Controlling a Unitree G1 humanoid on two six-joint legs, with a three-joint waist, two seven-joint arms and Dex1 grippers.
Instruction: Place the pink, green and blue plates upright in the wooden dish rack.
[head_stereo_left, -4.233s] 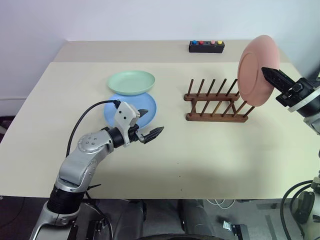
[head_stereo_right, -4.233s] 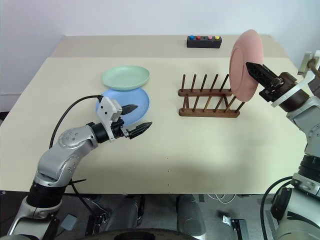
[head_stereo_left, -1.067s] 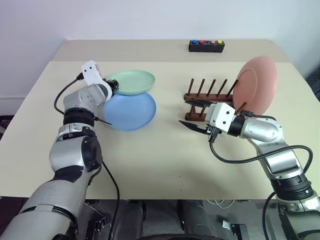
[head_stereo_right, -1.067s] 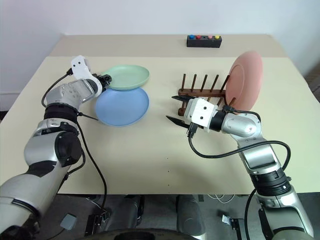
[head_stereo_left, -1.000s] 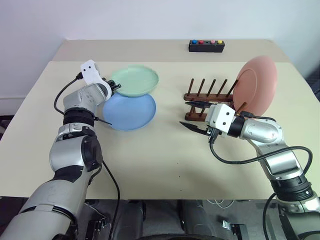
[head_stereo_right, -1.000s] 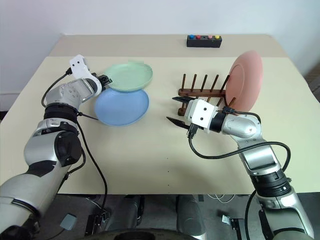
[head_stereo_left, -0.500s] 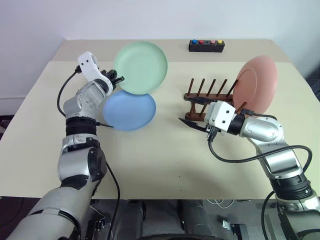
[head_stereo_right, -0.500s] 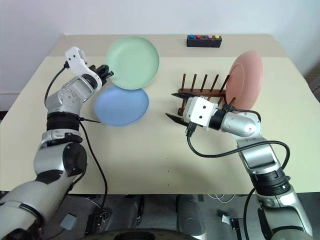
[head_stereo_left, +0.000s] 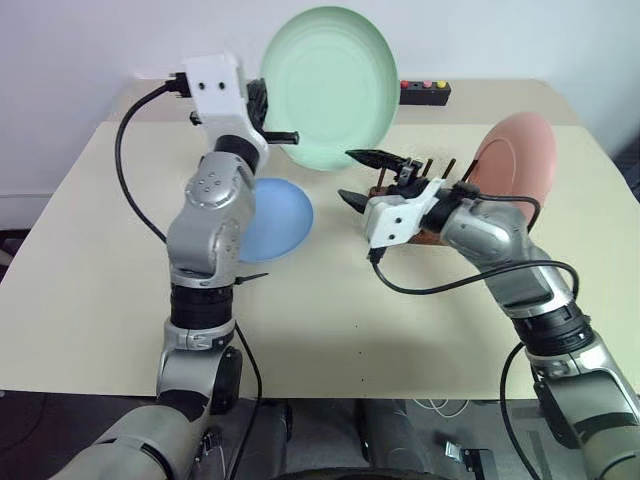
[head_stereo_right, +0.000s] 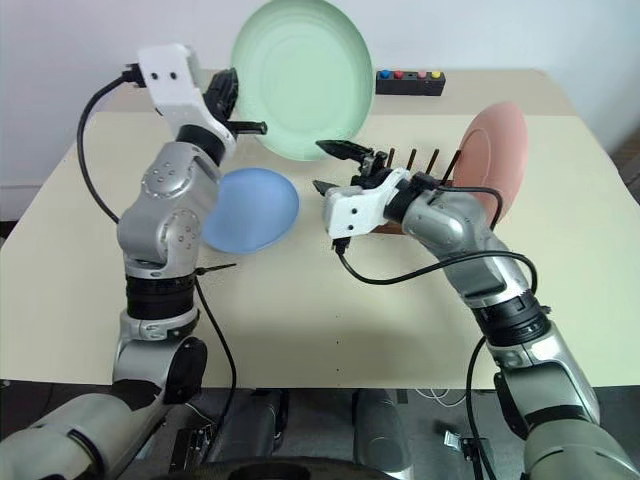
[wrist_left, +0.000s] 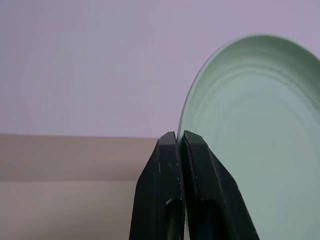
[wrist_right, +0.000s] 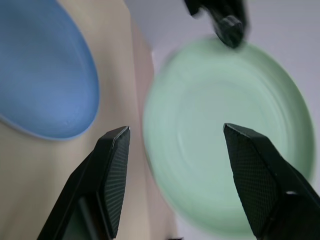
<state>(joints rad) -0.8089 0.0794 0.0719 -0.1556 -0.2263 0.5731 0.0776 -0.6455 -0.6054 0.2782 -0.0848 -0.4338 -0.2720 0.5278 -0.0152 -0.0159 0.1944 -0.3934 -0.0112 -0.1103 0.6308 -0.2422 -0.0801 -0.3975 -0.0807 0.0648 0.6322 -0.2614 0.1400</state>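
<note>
My left gripper is holding the green plate (head_stereo_left: 331, 87) away from the rack. Next, my right gripper grasps the plate's free rim (head_stereo_left: 382, 128) and stands it beside the pink plate.
My left gripper (head_stereo_left: 274, 134) is shut on the lower left rim of the green plate (head_stereo_left: 330, 85), which it holds up nearly upright above the table; the pinch shows close up in the left wrist view (wrist_left: 180, 141). The blue plate (head_stereo_left: 272, 220) lies flat on the table, partly behind my left arm. The pink plate (head_stereo_left: 516, 165) stands upright at the right end of the wooden dish rack (head_stereo_left: 432, 172), which my right arm mostly hides. In front of the rack and just below the green plate (wrist_right: 225, 145), my right gripper (head_stereo_left: 362, 178) is open and holds nothing.
A small black box with coloured buttons (head_stereo_left: 426, 92) sits at the back of the table, behind the rack. Bare beige tabletop (head_stereo_left: 330, 310) spreads across the front and the left. A white wall stands behind the table.
My left gripper has lifted the green plate off the blue plate, up and to the right, tipping it upright. My right gripper has rolled and moved towards the green plate.
</note>
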